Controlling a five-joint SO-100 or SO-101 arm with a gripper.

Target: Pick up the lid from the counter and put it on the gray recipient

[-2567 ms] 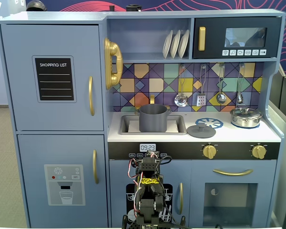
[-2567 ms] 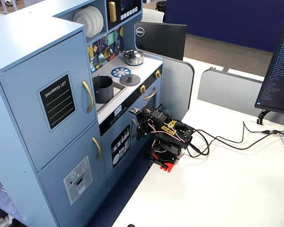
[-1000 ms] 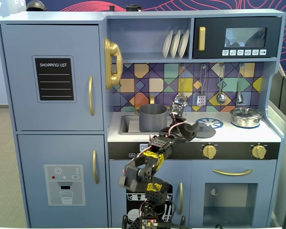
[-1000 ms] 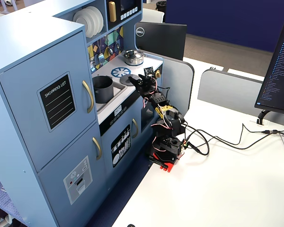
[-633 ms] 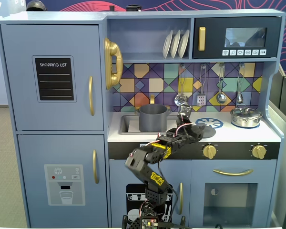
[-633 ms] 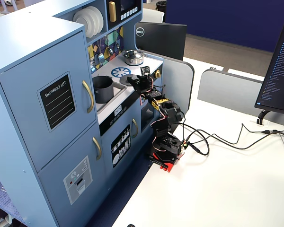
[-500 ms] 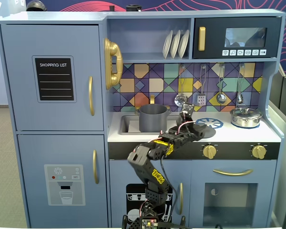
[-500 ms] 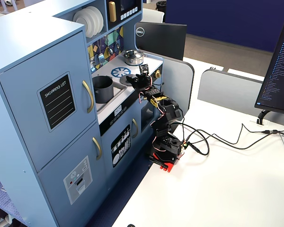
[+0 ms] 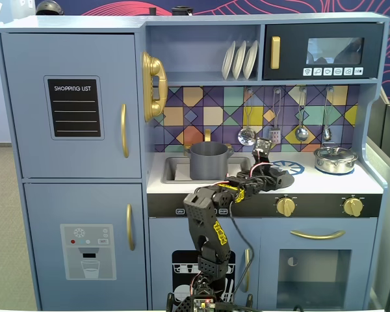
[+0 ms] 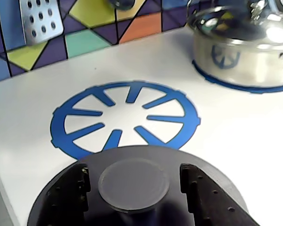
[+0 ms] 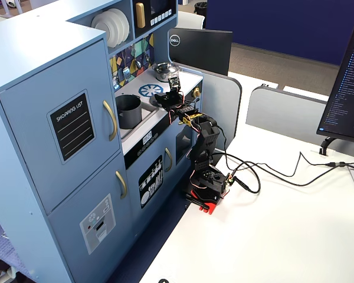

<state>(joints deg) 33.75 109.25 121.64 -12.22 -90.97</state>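
Note:
The gray recipient's round rim (image 9: 209,149) is level and clear, so the lid (image 9: 284,179) will lie flat over the recipient's whole opening when I lower it.
The lid (image 10: 146,153) is a flat dark-gray disc lying on the white counter, just in front of a blue burner ring (image 10: 59,125). My gripper (image 10: 134,172) is open and low over it. The left finger (image 10: 70,193) and the right finger (image 10: 200,190) stand on either side of the lid's round knob (image 10: 134,186), with a gap on each side. The gray recipient (image 9: 208,160) is a tall dark-gray pot standing in the sink, left of the gripper (image 9: 260,170) in a fixed view. It also shows in another fixed view (image 11: 128,111).
A shiny silver pot with its own lid (image 10: 240,47) stands on the far right burner and also shows in a fixed view (image 9: 335,159). Utensils hang on the tiled back wall (image 9: 247,133). The sink rim (image 9: 166,170) lies between pot and counter.

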